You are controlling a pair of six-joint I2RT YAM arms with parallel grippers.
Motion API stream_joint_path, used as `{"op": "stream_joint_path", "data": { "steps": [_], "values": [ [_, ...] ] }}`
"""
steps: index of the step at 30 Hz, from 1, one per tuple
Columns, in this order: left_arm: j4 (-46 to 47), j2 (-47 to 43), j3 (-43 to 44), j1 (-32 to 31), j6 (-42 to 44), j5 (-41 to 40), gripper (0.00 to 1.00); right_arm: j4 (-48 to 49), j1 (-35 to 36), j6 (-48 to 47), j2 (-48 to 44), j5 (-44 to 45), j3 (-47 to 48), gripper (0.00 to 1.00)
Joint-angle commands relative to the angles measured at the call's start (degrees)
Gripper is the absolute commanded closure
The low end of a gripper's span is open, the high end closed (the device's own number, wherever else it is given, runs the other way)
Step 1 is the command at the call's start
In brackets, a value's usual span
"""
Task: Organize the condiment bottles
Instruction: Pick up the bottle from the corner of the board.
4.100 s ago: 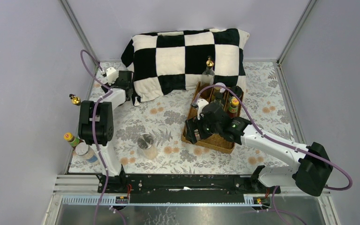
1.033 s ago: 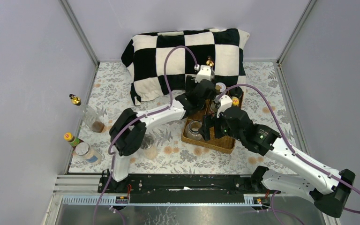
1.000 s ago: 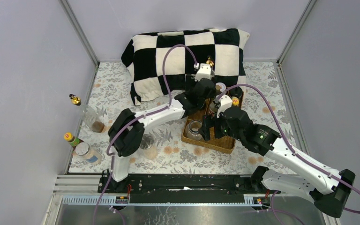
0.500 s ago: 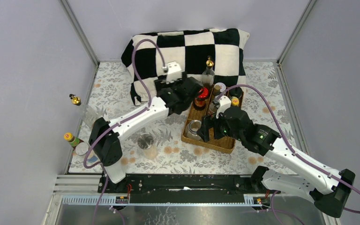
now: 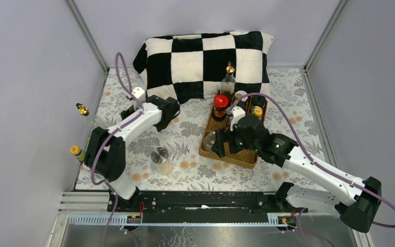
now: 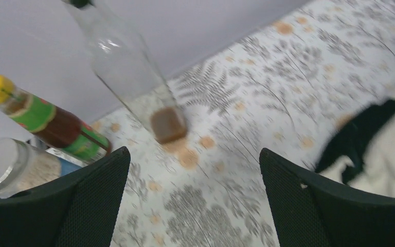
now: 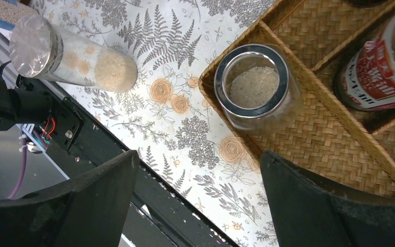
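The tall clear bottle [image 6: 129, 72] stands apart from the yellow-capped sauce bottle, so my left gripper should keep going toward the tall bottle's neck [image 5: 88, 115] and close there.
A brown wicker tray [image 5: 239, 157] holds a red-capped bottle [image 5: 219, 105], a yellow-capped bottle [image 5: 257, 110] and an open clear jar [image 5: 209, 140] of pale grains [image 7: 254, 87]. My right gripper [image 5: 217, 147] [image 7: 198, 154] hangs open just in front of that jar, holding nothing. My left gripper [image 5: 131, 110] [image 6: 194, 150] is open and empty over the cloth, facing a tall clear bottle [image 6: 128, 77] with dark dregs, a yellow-capped sauce bottle [image 6: 41, 118] [image 5: 77, 152] and a spice jar [image 6: 10, 167]. Another spice jar [image 5: 160, 158] [image 7: 72, 56] stands on the cloth.
A black-and-white checked pillow [image 5: 205, 56] lies at the back, with a gold-topped bottle [image 5: 229, 77] between it and the tray. Another gold top [image 5: 83, 109] shows by the left wall. The black base rail [image 7: 82, 139] runs along the near edge.
My left arm has swung from the tray to the left side, leaving the red-capped bottle standing in the tray, and its jaws have opened wide. The right gripper has shifted slightly.
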Motion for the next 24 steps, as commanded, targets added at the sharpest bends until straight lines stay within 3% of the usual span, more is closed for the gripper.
{"op": "stream_joint_path", "data": {
  "steps": [1, 9, 11, 13, 24],
  "values": [
    [1.4, -4.2, -3.4, 5.1, -1.8, -8.2, 0.01, 2.9, -0.1, -0.1, 1.8, -3.4, 1.6, 0.05],
    [8.3, -3.4, -3.0, 12.1, 3.8, -14.2, 0.01, 2.4, -0.1, -1.6, 6.6, -5.4, 4.9, 0.05],
    [2.9, -2.5, -2.0, 12.1, -2.6, -16.1, 0.01, 2.1, -0.2, -2.1, 8.1, -5.8, 6.1, 0.05],
    [-5.9, -1.0, -1.7, 12.4, -14.1, -18.8, 0.02, 2.0, -0.1, -2.4, 9.8, -6.6, 7.3, 0.05],
    [-6.5, 2.1, -3.7, 19.7, -17.8, -21.3, 0.02, 2.3, -0.1, -2.5, 16.6, -9.9, 11.0, 0.06]
  ]
}}
